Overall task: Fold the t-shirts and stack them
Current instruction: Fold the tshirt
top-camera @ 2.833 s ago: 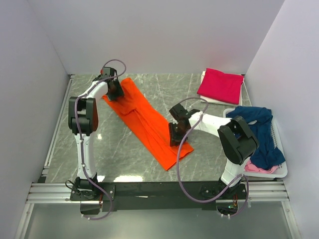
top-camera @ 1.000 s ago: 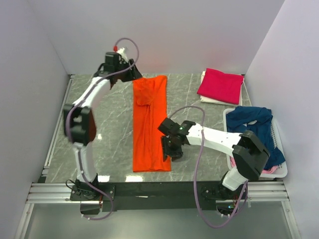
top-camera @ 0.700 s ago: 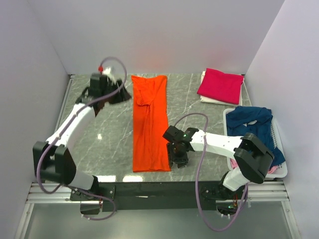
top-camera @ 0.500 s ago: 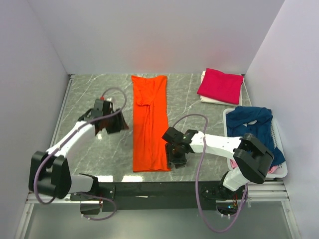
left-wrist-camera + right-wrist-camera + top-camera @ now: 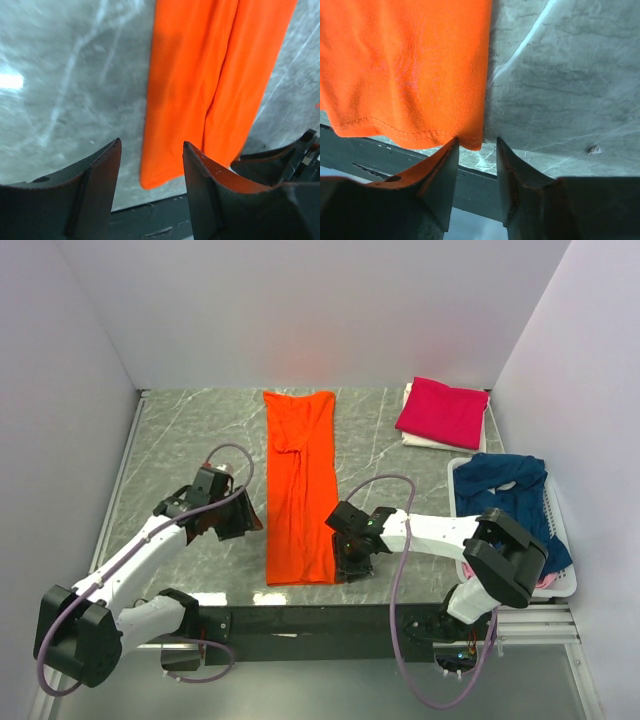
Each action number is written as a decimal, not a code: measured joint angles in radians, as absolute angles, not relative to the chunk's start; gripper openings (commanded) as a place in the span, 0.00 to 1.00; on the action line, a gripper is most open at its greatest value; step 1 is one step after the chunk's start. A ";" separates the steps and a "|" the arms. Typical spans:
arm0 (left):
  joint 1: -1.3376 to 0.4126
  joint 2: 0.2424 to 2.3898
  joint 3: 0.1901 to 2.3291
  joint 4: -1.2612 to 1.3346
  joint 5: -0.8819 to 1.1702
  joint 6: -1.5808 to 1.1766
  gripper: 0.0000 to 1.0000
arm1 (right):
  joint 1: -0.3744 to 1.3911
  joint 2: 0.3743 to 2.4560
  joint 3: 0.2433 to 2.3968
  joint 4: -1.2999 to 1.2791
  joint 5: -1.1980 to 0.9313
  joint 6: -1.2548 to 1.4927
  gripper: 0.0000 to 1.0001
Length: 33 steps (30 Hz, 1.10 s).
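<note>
Folded edges are running down the middle, so I expect the bright orange t-shirt's near end to show a smooth bottom side when I fold it over.
The bright orange t-shirt lies flat as a long narrow strip running from the far edge of the table to the near edge. My left gripper hovers just left of its near end, open and empty; in the left wrist view the shirt's near left corner shows ahead between the fingers. My right gripper sits at the near right corner. Its jaws stand open astride the hem corner, a gap on each side. A folded magenta t-shirt rests at the far right.
A white basket at the right edge holds a navy t-shirt and a pale pink one. A pale folded cloth lies under the magenta shirt. The dark rail runs along the near table edge, just beyond the shirt's hem.
The left arm has swung from the shirt's far end back to its near left side. The right gripper has shifted to the near right corner, jaws slightly narrower. The shirt went from diagonal to straight.
</note>
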State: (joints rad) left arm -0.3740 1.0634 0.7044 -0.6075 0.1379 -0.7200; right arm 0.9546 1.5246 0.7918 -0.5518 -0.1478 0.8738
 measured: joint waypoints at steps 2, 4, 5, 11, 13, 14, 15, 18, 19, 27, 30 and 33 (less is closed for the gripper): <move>-0.412 1.064 0.690 -0.607 0.132 -0.756 0.57 | 0.956 1.527 0.792 -0.550 -0.148 0.874 0.35; -0.453 1.064 0.663 -0.610 0.121 -0.797 0.57 | 0.957 1.528 0.788 -0.545 -0.148 0.876 0.29; -0.474 1.063 0.644 -0.609 0.117 -0.817 0.57 | 0.957 1.528 0.785 -0.542 -0.148 0.877 0.27; -0.563 1.059 0.550 -0.632 0.108 -0.914 0.57 | 0.957 1.526 0.771 -0.523 -0.159 0.889 0.17; -0.579 1.059 0.543 -0.636 0.108 -0.935 0.57 | 0.957 1.526 0.768 -0.516 -0.165 0.889 0.14; -0.585 1.060 0.543 -0.634 0.109 -0.942 0.57 | 0.957 1.526 0.767 -0.514 -0.167 0.889 0.13; -0.590 1.061 0.543 -0.632 0.109 -0.950 0.57 | 0.957 1.526 0.767 -0.513 -0.168 0.889 0.13; -0.611 1.072 0.537 -0.618 0.110 -0.971 0.56 | 0.957 1.526 0.766 -0.510 -0.170 0.888 0.11; -0.618 1.076 0.533 -0.613 0.111 -0.976 0.56 | 0.957 1.527 0.766 -0.510 -0.171 0.888 0.11; -0.641 1.128 0.492 -0.565 0.138 -1.008 0.53 | 0.957 1.528 0.766 -0.508 -0.174 0.884 0.09; -0.643 1.145 0.492 -0.534 0.155 -1.012 0.51 | 0.957 1.529 0.766 -0.508 -0.175 0.885 0.09; -0.643 1.160 0.489 -0.505 0.175 -1.013 0.44 | 0.957 1.529 0.766 -0.508 -0.175 0.885 0.08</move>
